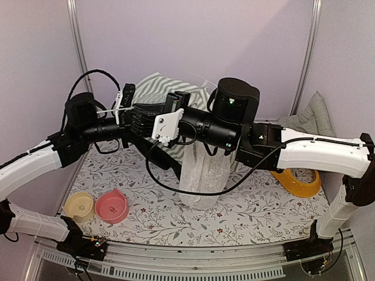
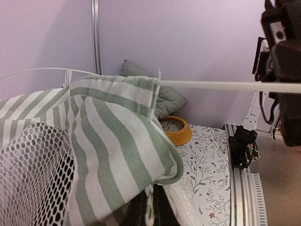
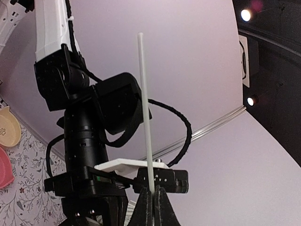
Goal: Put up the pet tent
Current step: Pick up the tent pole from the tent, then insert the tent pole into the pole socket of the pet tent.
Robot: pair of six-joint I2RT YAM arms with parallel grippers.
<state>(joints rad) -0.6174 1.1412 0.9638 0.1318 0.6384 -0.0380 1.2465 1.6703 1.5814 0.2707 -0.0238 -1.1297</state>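
Observation:
My left gripper holds the fabric fold, and the white pole's loose end (image 3: 140, 37) pokes out past it, so next I pull that fold (image 2: 162, 178) back beyond the pole's end.
The pet tent (image 1: 157, 85) is a heap of green-and-white striped fabric at the back centre, with its white lace curtain (image 1: 202, 172) hanging down in front. In the left wrist view the striped fabric (image 2: 108, 136) and white mesh window (image 2: 33, 174) fill the left. My left gripper (image 2: 151, 209) is shut on a fold of the fabric's edge. A thin white pole (image 2: 211, 86) comes out of the fabric hem. My right gripper (image 3: 154, 197) is shut on that pole (image 3: 145, 108), which stands straight out from its fingertips. Both wrists cross above the tent (image 1: 167, 117).
An orange bowl (image 1: 296, 182) sits at the right, and also shows in the left wrist view (image 2: 175, 129). A pink bowl (image 1: 111, 206) and a cream bowl (image 1: 79, 206) sit front left on the floral mat (image 1: 252, 205). A gingham cushion (image 1: 310, 117) leans in the back right corner.

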